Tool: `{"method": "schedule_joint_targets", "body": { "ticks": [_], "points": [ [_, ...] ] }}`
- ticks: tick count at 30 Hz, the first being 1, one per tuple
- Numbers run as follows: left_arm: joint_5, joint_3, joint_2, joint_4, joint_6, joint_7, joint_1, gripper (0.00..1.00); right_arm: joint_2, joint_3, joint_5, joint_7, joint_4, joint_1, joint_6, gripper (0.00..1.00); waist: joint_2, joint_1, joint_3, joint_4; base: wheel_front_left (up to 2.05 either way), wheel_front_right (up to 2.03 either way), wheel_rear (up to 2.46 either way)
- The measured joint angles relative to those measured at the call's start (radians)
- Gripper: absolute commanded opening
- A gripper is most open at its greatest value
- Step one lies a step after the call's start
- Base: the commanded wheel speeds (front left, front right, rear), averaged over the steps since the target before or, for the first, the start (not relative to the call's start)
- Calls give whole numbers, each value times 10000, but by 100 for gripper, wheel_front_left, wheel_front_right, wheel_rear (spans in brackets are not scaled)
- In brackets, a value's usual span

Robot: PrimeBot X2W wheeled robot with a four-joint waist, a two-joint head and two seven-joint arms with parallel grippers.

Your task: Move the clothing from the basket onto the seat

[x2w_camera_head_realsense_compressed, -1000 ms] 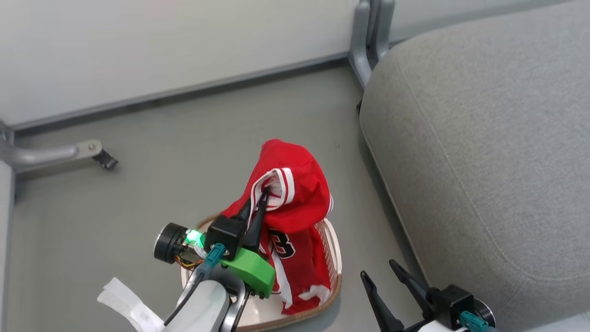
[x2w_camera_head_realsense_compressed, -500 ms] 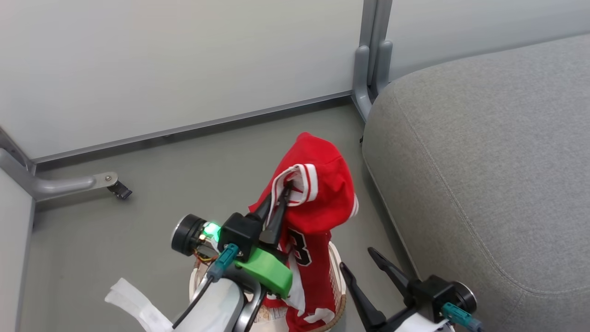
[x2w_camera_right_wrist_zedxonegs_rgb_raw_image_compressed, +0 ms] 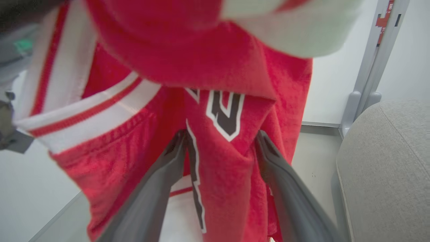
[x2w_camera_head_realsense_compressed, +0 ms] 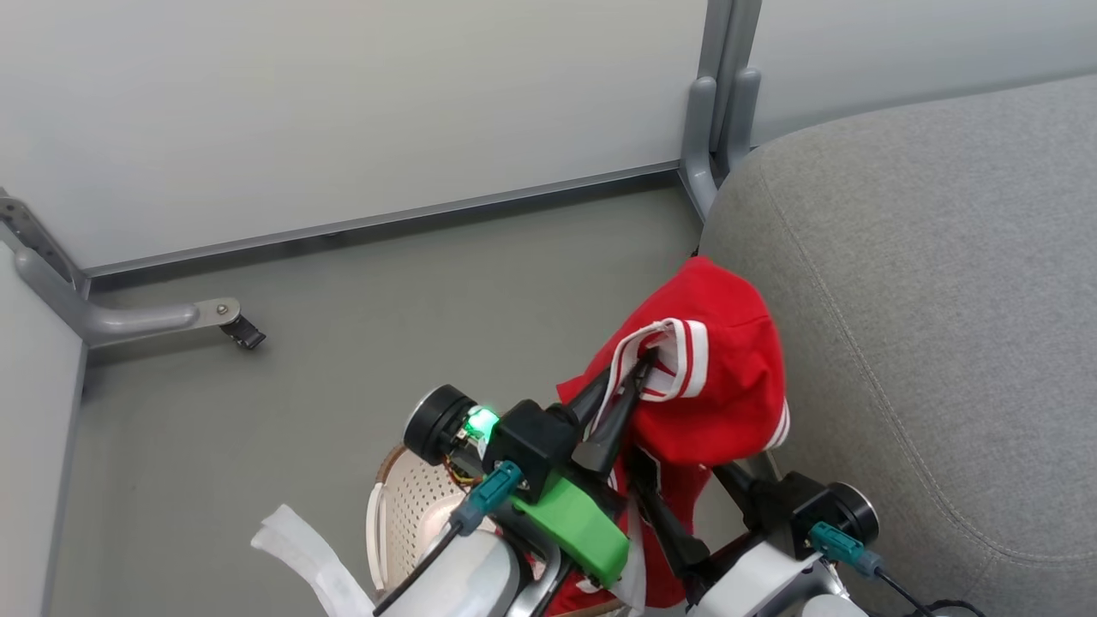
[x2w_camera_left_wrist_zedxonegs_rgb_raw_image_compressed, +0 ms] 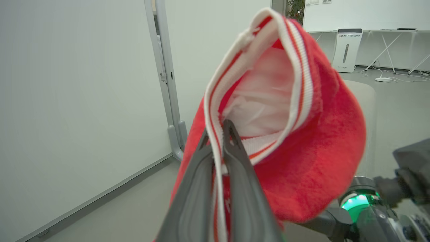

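Observation:
My right gripper's fingers have limp folds (x2w_camera_right_wrist_zedxonegs_rgb_raw_image_compressed: 225,80) hanging above and below them, so the red jersey (x2w_camera_head_realsense_compressed: 710,411) will droop over them in a heap when I carry it.
My left gripper (x2w_camera_head_realsense_compressed: 638,377) is shut on the white-striped trim of the red jersey (x2w_camera_head_realsense_compressed: 728,394), holding it up beside the grey seat (x2w_camera_head_realsense_compressed: 943,300). In the left wrist view the left gripper's (x2w_camera_left_wrist_zedxonegs_rgb_raw_image_compressed: 221,129) fingers pinch that trim, and the jersey (x2w_camera_left_wrist_zedxonegs_rgb_raw_image_compressed: 315,161) bulges to the right. The jersey's lower part hangs down past the cream basket (x2w_camera_head_realsense_compressed: 403,506) on the floor. My right gripper (x2w_camera_right_wrist_zedxonegs_rgb_raw_image_compressed: 221,134) is open, a finger on either side of the hanging numbered fabric (x2w_camera_right_wrist_zedxonegs_rgb_raw_image_compressed: 228,114). In the head view the right gripper (x2w_camera_head_realsense_compressed: 686,493) reaches under the jersey, its tips hidden.
A pale wall panel with a grey post (x2w_camera_head_realsense_compressed: 724,128) stands behind, right at the seat's far corner. A grey metal leg with a black caster (x2w_camera_head_realsense_compressed: 240,330) lies on the floor to the left. Grey floor (x2w_camera_head_realsense_compressed: 386,300) spreads between the wall and the basket.
The head view has tilted up. My left gripper has carried the jersey right, up to the seat's edge, baring the basket's inside. The right gripper has moved in under the hanging fabric.

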Motion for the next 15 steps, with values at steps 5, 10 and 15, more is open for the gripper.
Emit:
{"method": "schedule_joint_targets", "body": {
  "ticks": [5, 10, 15],
  "points": [
    [-330, -261, -29, -378, -125, 456, 100, 0, 4, -100, -75, 0, 153, -6, 0, 100, 0, 0, 16, 115, 0, 0, 0],
    [-430, -311, 35, -510, -146, 696, 204, 0, 4, 0, 15, 0, 468, -39, 0, 0, 0, 0, -25, 155, 0, 0, 0],
    [-441, -232, 119, -502, 15, 752, 256, 0, 6, 182, 36, 0, 608, -72, 2, 0, 0, 0, -56, 120, 0, 0, 0]
  ]
}}
